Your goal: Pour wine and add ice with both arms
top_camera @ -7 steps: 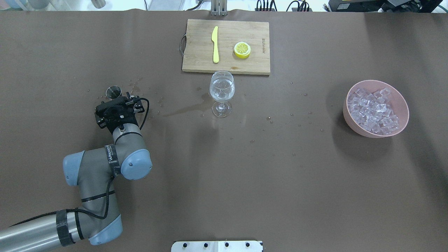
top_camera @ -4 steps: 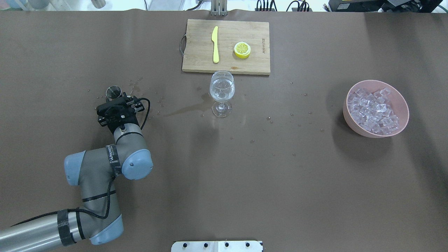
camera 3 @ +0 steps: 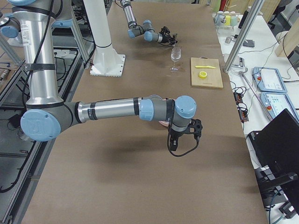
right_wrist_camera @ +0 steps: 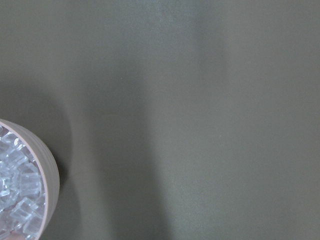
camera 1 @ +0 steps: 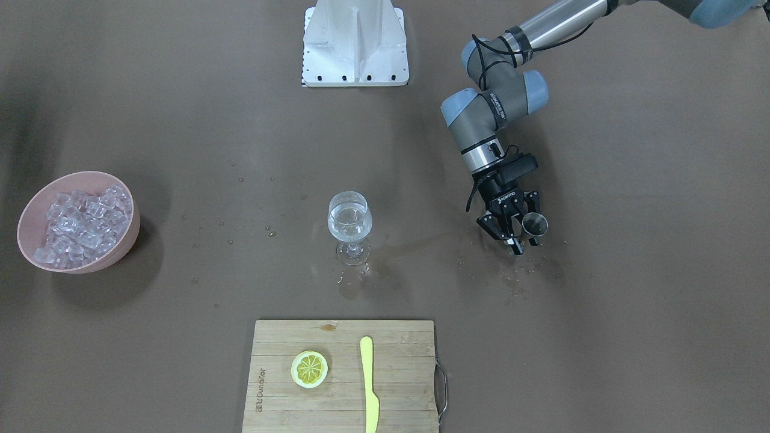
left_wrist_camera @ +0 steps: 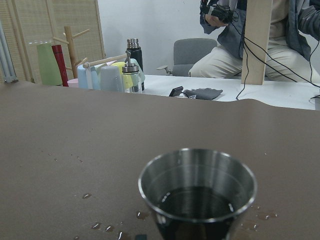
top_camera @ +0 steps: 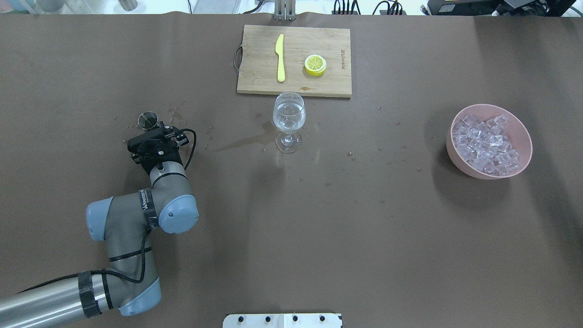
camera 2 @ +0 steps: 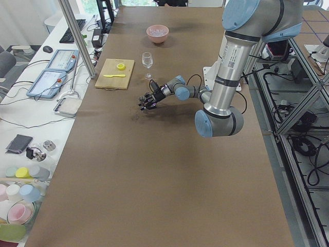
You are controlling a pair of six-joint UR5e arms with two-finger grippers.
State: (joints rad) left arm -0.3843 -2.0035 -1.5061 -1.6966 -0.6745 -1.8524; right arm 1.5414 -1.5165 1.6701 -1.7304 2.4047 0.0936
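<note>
My gripper has the small metal cup [camera 1: 534, 225] with a level surface [left_wrist_camera: 197, 202] glinting inside it, so the small metal cup will pour out liquid when I tip it over the glass.
The wine, a clear liquid, sits in a stemmed glass [top_camera: 288, 114] [camera 1: 349, 219] at mid-table, just in front of the cutting board. The ice is heaped in a pink bowl [top_camera: 524, 136] [camera 1: 27, 222] [right_wrist_camera: 47, 175] at the robot's right. My left gripper [camera 1: 511, 236] [top_camera: 157, 132] is low over the table with its jaws closing around the metal cup. A small metal cup [camera 1: 535, 224] [top_camera: 148, 120] [left_wrist_camera: 197, 190] stands on the table right at its fingertips. My right gripper [camera 3: 184, 135] hangs above the table beside the bowl. I cannot tell whether it is open or shut.
A wooden cutting board [top_camera: 255, 77] at the far edge carries a yellow knife [top_camera: 280, 57] and a lemon slice [top_camera: 315, 64]. Droplets and a wet streak [top_camera: 241, 143] lie between the cup and the glass. The white pedestal base [camera 1: 355, 42] is on the robot's side.
My left arm has shifted very slightly to the right, its wrist turning a little. The cup, glass and bowl have not moved.
</note>
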